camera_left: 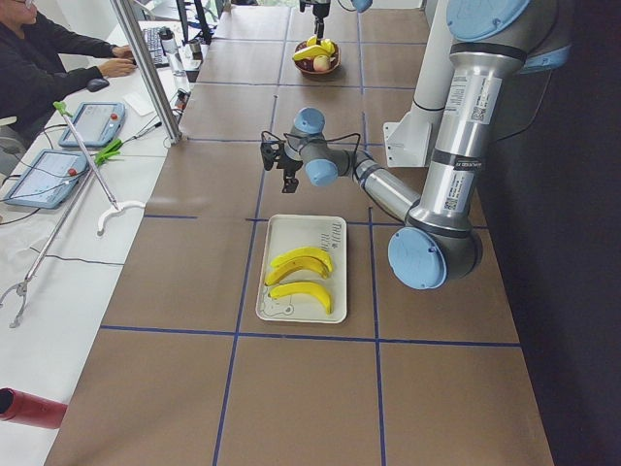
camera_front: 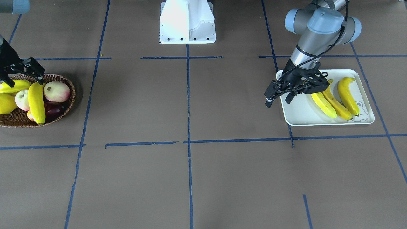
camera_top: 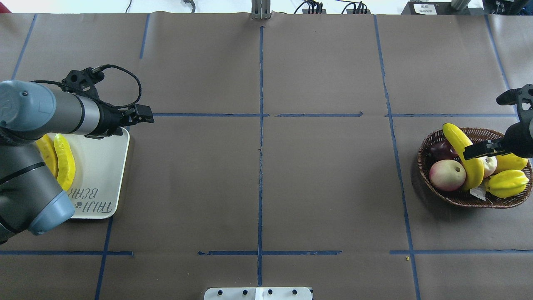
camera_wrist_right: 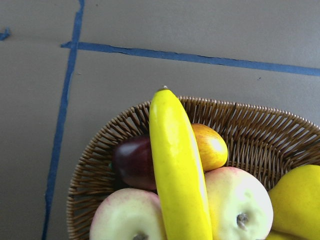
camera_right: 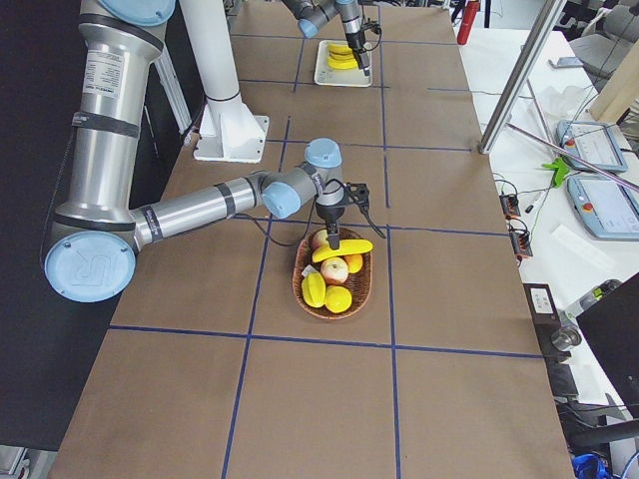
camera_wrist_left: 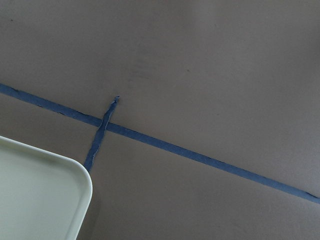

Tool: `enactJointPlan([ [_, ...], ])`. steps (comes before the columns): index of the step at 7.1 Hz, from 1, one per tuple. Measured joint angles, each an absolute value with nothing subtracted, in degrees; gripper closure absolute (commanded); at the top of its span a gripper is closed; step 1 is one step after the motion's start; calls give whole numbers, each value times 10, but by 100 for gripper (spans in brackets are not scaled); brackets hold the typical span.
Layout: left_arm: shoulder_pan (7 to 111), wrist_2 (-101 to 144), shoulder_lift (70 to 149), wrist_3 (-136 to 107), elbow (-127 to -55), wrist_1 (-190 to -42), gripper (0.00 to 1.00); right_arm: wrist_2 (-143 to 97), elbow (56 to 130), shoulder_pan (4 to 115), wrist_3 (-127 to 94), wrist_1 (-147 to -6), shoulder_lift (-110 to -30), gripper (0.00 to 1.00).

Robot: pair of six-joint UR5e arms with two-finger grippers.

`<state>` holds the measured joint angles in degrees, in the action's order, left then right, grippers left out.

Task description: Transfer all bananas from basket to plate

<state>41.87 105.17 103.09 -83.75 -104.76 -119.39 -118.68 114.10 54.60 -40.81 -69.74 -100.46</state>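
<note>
Next, my right gripper lifts the banana [camera_front: 37, 103] and passes it to my left gripper halfway, because the basket is far from the plate and my left gripper.
Three yellow bananas [camera_front: 334, 101] lie side by side on the white plate [camera_front: 299, 114], which also shows as the plate [camera_top: 104, 166] in the overhead view. My left gripper [camera_front: 277, 101] hangs open and empty over the plate's inner corner [camera_wrist_left: 40, 195]. Another banana [camera_top: 456, 139] lies on top of the fruit in the wicker basket [camera_front: 68, 92], running down the middle of the right wrist view as the banana [camera_wrist_right: 177, 170]. Just above this banana's end, my right gripper [camera_front: 25, 82] is open with its fingers spread.
The basket also holds pink-cream apples [camera_front: 56, 91], a dark purple fruit [camera_wrist_right: 132, 162], a yellow star fruit [camera_top: 506, 183] and another yellow fruit [camera_wrist_right: 300, 200]. The white robot base [camera_front: 187, 22] stands at the table's back. A person sits at a side desk [camera_left: 58, 58].
</note>
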Motion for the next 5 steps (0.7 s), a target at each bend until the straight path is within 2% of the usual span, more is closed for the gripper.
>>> enactJointPlan([
  [2,416,1051,1037,-838,-1044,-1193,0,-1197,1088,536,-407,-634,-1005,5],
  [3,416,1050,1040,-838,-1043,-1193,0,-1201,1078,532,-406,-622,-1005,21],
  [5,416,1050,1043,-838,-1042,-1193,0,-1212,1075,529,-406,-615,-1005,63],
])
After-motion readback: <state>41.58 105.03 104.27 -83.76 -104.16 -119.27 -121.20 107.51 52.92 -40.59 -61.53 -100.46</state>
